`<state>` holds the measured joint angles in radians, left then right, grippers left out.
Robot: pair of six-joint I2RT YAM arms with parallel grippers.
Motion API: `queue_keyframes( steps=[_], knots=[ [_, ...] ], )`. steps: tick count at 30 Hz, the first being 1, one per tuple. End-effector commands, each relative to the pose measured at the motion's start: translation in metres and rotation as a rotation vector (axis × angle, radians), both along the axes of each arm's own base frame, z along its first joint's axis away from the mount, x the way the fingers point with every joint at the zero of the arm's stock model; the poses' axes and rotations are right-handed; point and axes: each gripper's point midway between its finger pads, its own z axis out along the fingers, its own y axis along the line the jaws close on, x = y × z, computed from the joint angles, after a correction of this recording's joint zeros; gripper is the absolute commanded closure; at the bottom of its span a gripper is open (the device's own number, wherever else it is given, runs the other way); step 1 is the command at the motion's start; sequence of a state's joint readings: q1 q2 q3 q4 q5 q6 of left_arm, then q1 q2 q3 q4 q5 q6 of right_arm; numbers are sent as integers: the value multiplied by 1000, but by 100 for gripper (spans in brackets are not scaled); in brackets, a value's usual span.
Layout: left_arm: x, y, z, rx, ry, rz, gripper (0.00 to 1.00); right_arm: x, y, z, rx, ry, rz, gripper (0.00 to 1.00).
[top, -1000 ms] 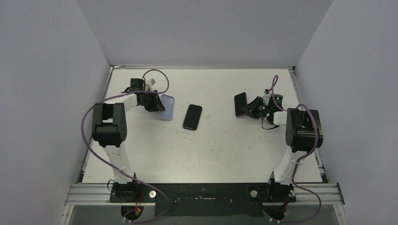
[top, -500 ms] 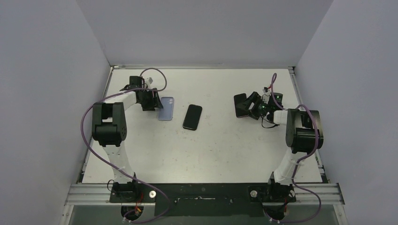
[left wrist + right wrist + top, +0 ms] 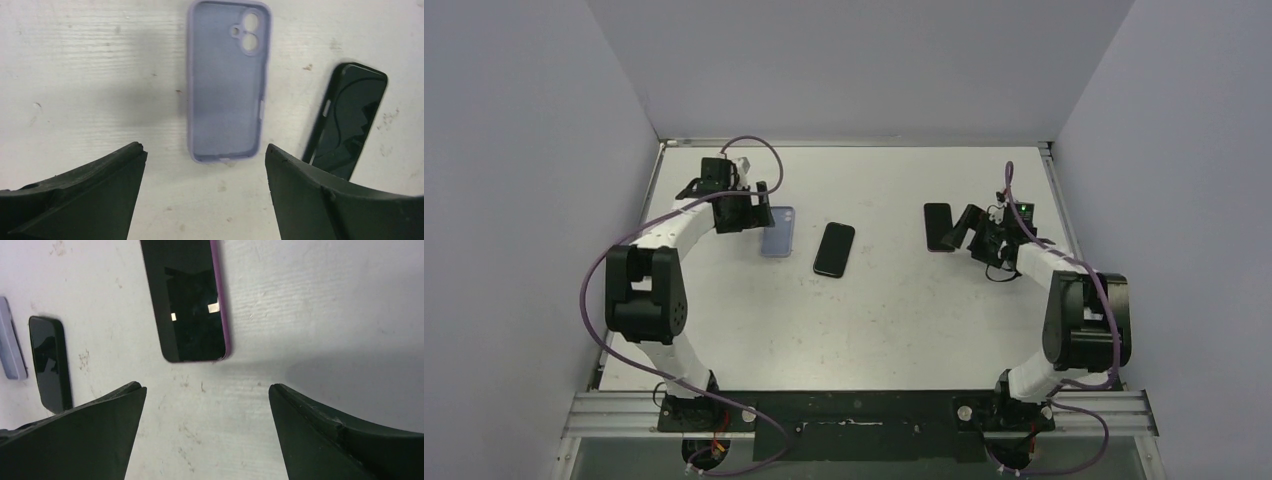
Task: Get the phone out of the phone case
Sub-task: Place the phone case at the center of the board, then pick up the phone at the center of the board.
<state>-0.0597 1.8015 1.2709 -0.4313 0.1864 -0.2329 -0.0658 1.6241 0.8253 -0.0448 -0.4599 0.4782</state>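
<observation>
Next, I move my left gripper across to the black phone (image 3: 835, 248) and take hold of the phone's far end, because the lavender phone case (image 3: 778, 236) beside my left gripper is empty.
An empty lavender phone case (image 3: 777, 231) (image 3: 225, 85) lies flat on the table, inside face up. My left gripper (image 3: 761, 209) (image 3: 203, 150) is open just left of it, with nothing between its fingers. On the right lies a phone with a purple edge (image 3: 938, 227) (image 3: 190, 305), screen up. Beside it, my right gripper (image 3: 966, 231) (image 3: 206, 387) is open wide and holds nothing. A black phone (image 3: 834, 249) (image 3: 352, 125) rests between the case and the purple-edged phone.
Grey walls enclose the white table (image 3: 854, 330) on three sides. The arm bases stand on the black rail (image 3: 854, 415) at the near edge. Purple cables loop off both arms.
Both grippers have opened and drawn back. The left let go of the lavender case and the right let go of the purple-edged phone, which was tilted up and now lies flat.
</observation>
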Motion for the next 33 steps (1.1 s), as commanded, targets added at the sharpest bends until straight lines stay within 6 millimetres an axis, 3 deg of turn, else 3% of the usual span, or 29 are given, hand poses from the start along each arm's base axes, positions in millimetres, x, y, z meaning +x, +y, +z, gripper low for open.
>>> queue_keyframes(
  steps=[1,2,5,13,17,22,26,33],
  knots=[
    [-19,-30,38,49,-68,-56,13,-16,5,32,-114,-87,52,0],
    [-25,-36,44,56,-78,-70,8,-20,9,40,-121,-110,66,0],
    [-43,-53,66,60,-132,-105,6,-34,23,61,-131,-165,112,0],
    [-96,-79,116,38,-251,-203,3,-69,28,126,-130,-349,138,0],
    [-111,-81,111,33,-207,-225,3,-83,27,156,-139,-460,140,0],
    [-113,-106,108,-15,-260,-262,3,-92,24,183,-121,-580,88,0],
    [-101,-123,98,-28,-292,-232,3,-93,12,184,-88,-548,-45,0],
    [-63,-151,54,48,-216,-218,3,-95,24,170,-70,-502,41,0]
  ],
)
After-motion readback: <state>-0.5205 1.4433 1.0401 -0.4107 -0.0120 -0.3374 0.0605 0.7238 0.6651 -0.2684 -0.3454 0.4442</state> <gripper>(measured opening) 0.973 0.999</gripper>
